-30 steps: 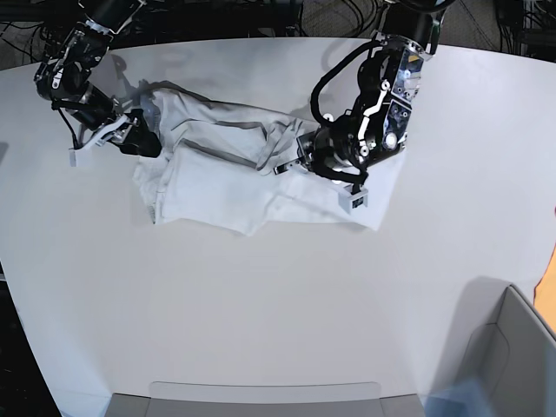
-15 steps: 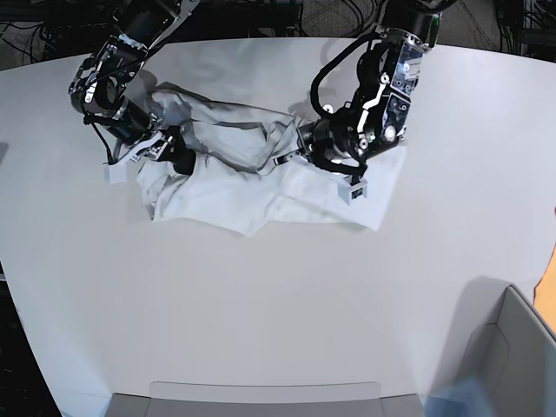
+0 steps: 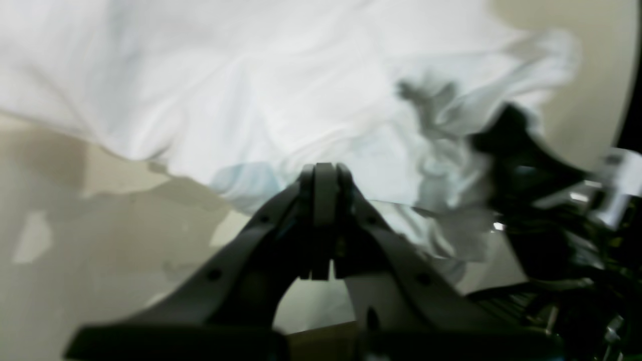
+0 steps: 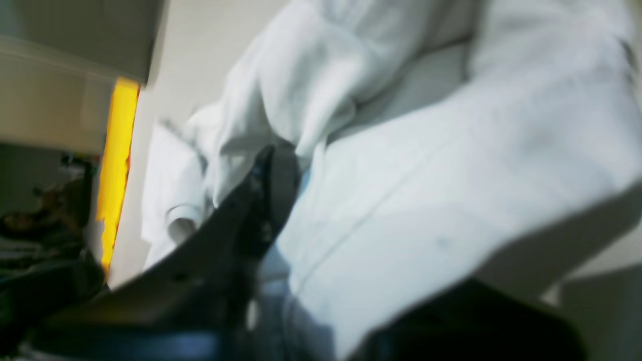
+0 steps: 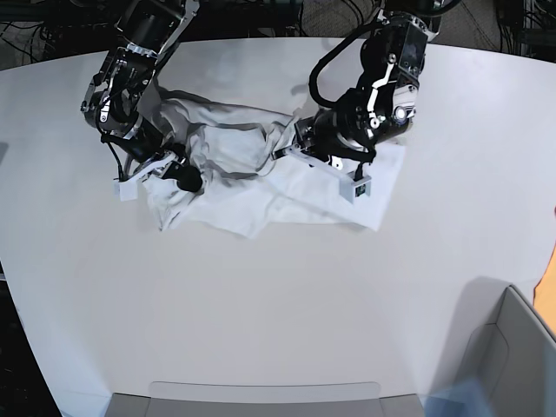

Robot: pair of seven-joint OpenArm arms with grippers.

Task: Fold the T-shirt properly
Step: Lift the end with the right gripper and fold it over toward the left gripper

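Note:
The T-shirt's end in my right gripper (image 5: 170, 205) must fold across the T-shirt's middle (image 5: 271, 178), but my left gripper is over that spot. Next, my left gripper moves out of the way first.
The white T-shirt (image 5: 304, 195) lies crumpled across the far half of the table (image 5: 261, 304), bunched in the middle. My left gripper (image 5: 291, 149) is at that bunch. In the left wrist view the left gripper (image 3: 321, 173) has its jaws pressed together with nothing at the tips, the T-shirt lying beneath them. My right gripper (image 5: 184, 178) is at the shirt's left end. In the blurred right wrist view the right gripper (image 4: 296, 160) shows one dark finger (image 4: 271, 190). The T-shirt (image 4: 426, 175) is tucked against that finger and drapes over the other one.
A grey bin (image 5: 512, 365) stands at the near right corner, with an orange edge (image 5: 547, 287) above it. A grey tray rim (image 5: 261, 395) runs along the front edge. The right arm (image 3: 526, 200) appears beside the cloth in the left wrist view.
The right arm swung in from the table's left edge onto the shirt's left end and its jaws closed. The shirt's left part got pushed toward the middle. The left gripper shifted slightly back.

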